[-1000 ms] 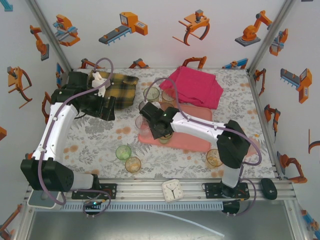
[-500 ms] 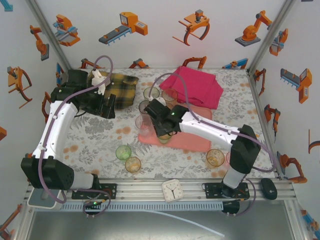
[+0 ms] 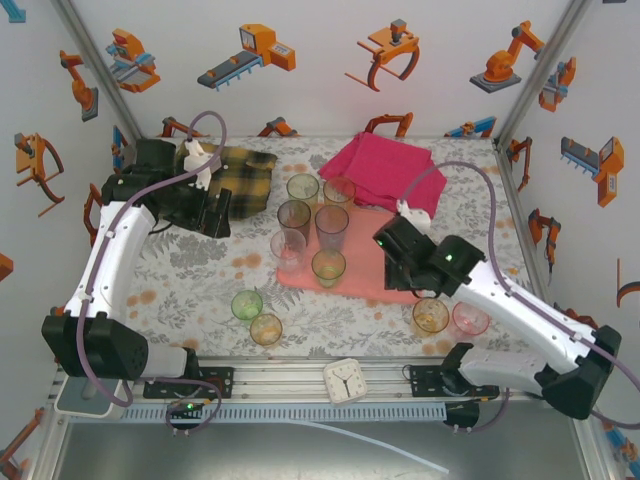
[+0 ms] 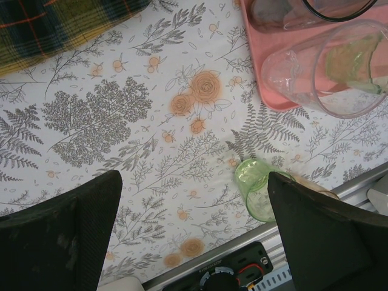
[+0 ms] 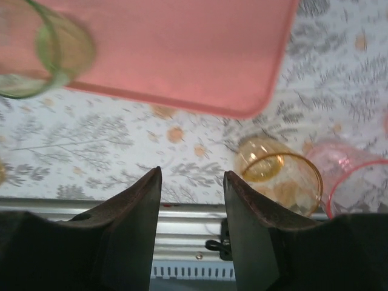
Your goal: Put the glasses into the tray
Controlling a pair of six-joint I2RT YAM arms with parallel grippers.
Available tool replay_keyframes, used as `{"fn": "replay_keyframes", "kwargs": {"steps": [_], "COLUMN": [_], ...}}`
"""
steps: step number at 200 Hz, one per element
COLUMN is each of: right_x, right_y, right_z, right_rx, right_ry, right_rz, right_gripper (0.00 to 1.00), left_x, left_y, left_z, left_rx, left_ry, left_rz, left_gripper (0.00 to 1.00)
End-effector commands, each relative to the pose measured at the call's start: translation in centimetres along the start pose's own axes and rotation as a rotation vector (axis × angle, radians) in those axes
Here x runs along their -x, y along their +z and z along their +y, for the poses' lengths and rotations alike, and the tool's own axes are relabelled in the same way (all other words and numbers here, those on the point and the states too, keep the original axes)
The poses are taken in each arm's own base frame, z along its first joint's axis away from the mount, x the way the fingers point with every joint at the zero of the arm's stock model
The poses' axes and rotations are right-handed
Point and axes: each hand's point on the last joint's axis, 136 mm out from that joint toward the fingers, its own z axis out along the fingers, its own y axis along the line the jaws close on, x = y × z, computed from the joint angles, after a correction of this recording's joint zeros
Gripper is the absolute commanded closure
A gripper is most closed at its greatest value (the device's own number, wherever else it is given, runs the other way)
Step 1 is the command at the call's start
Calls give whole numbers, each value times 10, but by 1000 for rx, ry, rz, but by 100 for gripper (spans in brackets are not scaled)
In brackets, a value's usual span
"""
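Note:
The robot's right gripper should keep going down and close across the side (image 3: 414, 316) away from the pink glass, as the amber glass's rim (image 3: 431, 300) is clear on that side.
The salmon-pink tray (image 3: 385, 285) lies mid-table with several glasses standing on its left part, among them a green one (image 3: 328, 266), a grey one (image 3: 332, 226) and a pale pink one (image 3: 288, 250). A green glass (image 3: 247, 304) and an orange glass (image 3: 266, 328) stand on the table near the front left. An amber glass (image 3: 430, 315) and a pink glass (image 3: 470, 318) stand at the front right. My right gripper (image 3: 402, 262) hovers over the tray's near right part, open and holding nothing (image 5: 192, 176). The amber glass (image 5: 282, 176) is just right of its fingers. My left gripper (image 3: 205, 215) hangs wide open (image 4: 194, 179) over bare table left of the tray.
A plaid cloth (image 3: 240, 175) lies at the back left and a magenta cloth (image 3: 390, 170) at the back right. A small white clock (image 3: 345, 380) sits on the front rail. The patterned table between the left gripper and the tray (image 4: 267, 85) is bare.
My right gripper has let go of the green glass on the tray, opened wider and swung right to the tray's near right part. The left arm has not moved.

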Motion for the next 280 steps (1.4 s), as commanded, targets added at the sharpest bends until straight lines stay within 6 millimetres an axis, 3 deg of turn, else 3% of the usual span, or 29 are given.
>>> {"fn": "replay_keyframes", "kwargs": {"steps": [1, 84, 142, 226, 280], "right_x": [-28, -57, -65, -72, -71], "right_y": [8, 23, 30, 47, 62], "right_z": [-18, -39, -48, -44, -38], "right_rx": [-33, -107, -144, -137, -167], "right_ry": [92, 163, 182, 189, 145], "right_rz": [70, 140, 142, 157, 191], "right_gripper": [54, 53, 52, 53, 63], "left_x": [0, 0, -1, -2, -2], "left_y": [-2, 6, 7, 9, 9], "left_z": [-9, -16, -18, -18, -17], "left_rx": [-30, -46, -50, -46, -44], "left_ry": [37, 56, 58, 52, 52], "left_rz": [1, 15, 21, 25, 22], "left_gripper": [2, 3, 3, 3, 3]}}
